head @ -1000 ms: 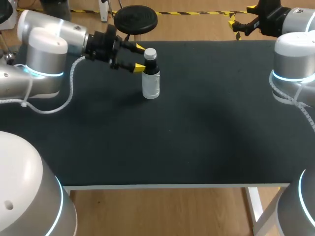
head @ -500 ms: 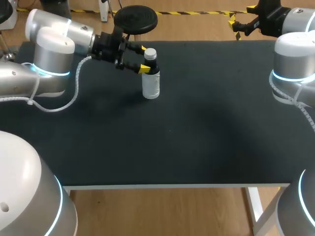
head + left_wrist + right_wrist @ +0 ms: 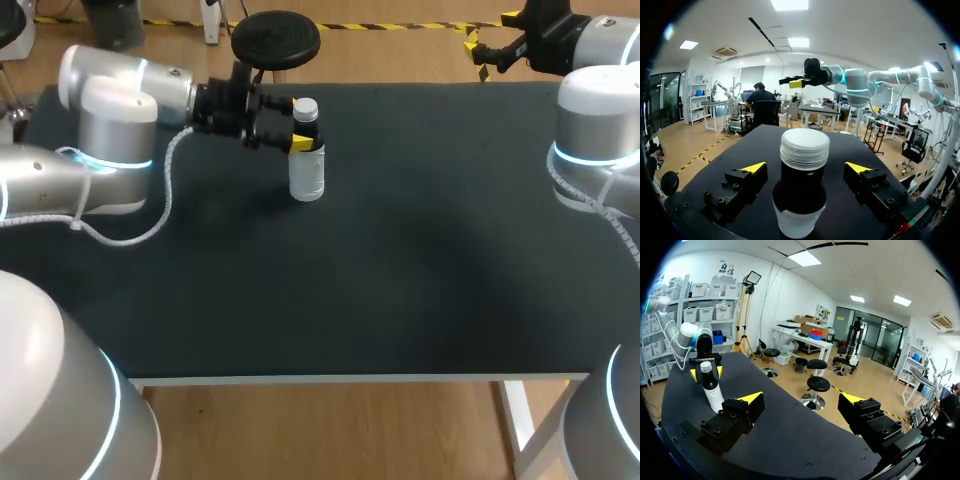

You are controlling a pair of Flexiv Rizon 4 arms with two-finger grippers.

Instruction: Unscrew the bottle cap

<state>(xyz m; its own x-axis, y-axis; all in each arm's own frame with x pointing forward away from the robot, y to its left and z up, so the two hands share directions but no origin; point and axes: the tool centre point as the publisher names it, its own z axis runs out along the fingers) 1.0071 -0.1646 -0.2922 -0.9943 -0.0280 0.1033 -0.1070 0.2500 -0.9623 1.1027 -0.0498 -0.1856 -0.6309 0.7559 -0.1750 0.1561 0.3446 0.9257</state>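
My gripper will tilt the bottle when I turn the cap, as the yellow fingers straddle only the bottle's dark neck point(image 3: 309, 132), leaving the bottle's white-labelled lower part free below.
A small bottle point(image 3: 307, 168) with a white body, dark neck and white cap point(image 3: 305, 107) stands upright on the black table point(image 3: 400, 260) at the back left. My left gripper point(image 3: 297, 124) is open and level with the neck, one yellow tip on each side. In the left wrist view the bottle point(image 3: 799, 197) and its cap point(image 3: 804, 146) stand between the fingers of the left gripper point(image 3: 806, 168), with gaps on both sides. My right gripper point(image 3: 490, 36) is open at the far right edge, holding nothing. From the right gripper point(image 3: 801, 399) the bottle point(image 3: 713, 390) is off to the left.
A black round stool point(image 3: 275, 38) stands just beyond the table's far edge behind the bottle. My right arm's grey body point(image 3: 595, 130) rises at the table's right side.
My left gripper has moved right toward the bottle, and its tips now straddle the neck. The bottle and the right arm have not moved.
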